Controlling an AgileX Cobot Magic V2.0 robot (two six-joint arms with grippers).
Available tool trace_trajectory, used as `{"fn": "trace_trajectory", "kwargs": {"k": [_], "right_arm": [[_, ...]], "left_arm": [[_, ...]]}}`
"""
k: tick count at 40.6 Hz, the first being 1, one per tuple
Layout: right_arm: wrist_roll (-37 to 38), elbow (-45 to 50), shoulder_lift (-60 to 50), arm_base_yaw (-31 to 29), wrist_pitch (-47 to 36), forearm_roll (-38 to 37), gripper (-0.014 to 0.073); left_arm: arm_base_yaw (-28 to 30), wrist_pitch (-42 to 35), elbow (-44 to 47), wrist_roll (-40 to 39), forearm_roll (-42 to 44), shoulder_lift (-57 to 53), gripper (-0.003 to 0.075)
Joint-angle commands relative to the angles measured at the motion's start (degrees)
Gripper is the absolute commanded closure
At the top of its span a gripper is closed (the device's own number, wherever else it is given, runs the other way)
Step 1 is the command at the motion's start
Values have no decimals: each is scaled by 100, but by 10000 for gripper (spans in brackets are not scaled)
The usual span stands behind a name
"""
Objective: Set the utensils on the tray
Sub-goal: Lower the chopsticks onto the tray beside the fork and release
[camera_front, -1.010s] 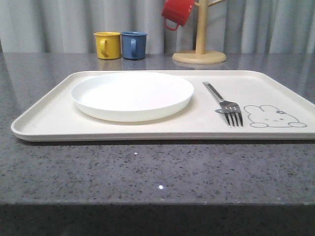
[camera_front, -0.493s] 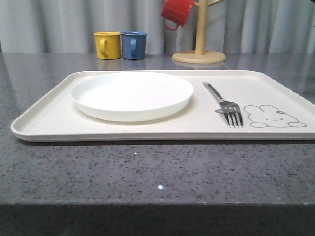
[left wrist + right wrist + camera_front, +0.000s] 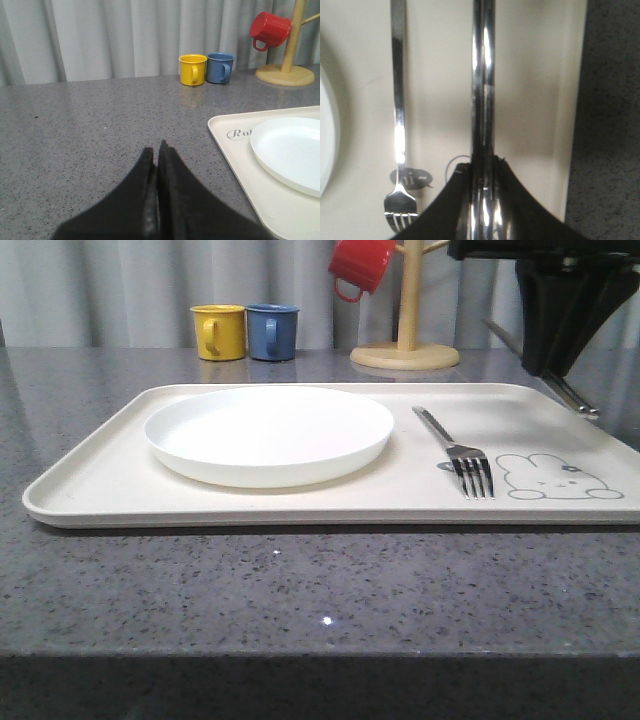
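Note:
The chopsticks (image 3: 483, 100) are parallel to the fork above clear tray (image 3: 518, 445). My right gripper keeps lowering them until they rest next to the fork, and then lets go.
The cream tray (image 3: 100, 490) carries a white round plate (image 3: 268, 435) and a silver fork (image 3: 455, 445), whose tines lie beside the bunny drawing. Above the tray's right part, my right gripper (image 3: 555, 365) is shut on a pair of flat metal chopsticks (image 3: 572, 400). In the right wrist view the chopsticks (image 3: 483, 75) run straight out between the right gripper's (image 3: 482, 167) jaws, parallel to the fork (image 3: 398, 100), over the tray (image 3: 565, 100). My left gripper (image 3: 157, 150) is shut with nothing in it, over bare counter beside the tray's (image 3: 225, 135) left end.
A yellow mug (image 3: 219, 332) and a blue mug (image 3: 272, 332) stand behind the tray. A red mug (image 3: 362, 265) hangs on a wooden mug tree (image 3: 405, 350) at the back. The grey speckled counter runs to a front edge near the camera.
My right gripper has come into the front view at the upper right, holding the chopsticks over the tray. The fork, plate and tray have not moved.

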Motion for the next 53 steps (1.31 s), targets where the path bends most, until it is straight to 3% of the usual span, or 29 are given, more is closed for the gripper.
{"fn": "trace_trajectory", "kwargs": {"k": [1, 37, 53], "right_arm": [[93, -174, -191, 80, 588, -6, 578], [248, 283, 198, 144, 282, 177, 572], [248, 253, 198, 144, 199, 128, 276]], "left_arm": [[12, -456, -144, -54, -40, 57, 739], [12, -456, -144, -54, -40, 57, 739], [12, -456, -144, -54, -40, 57, 739]]}}
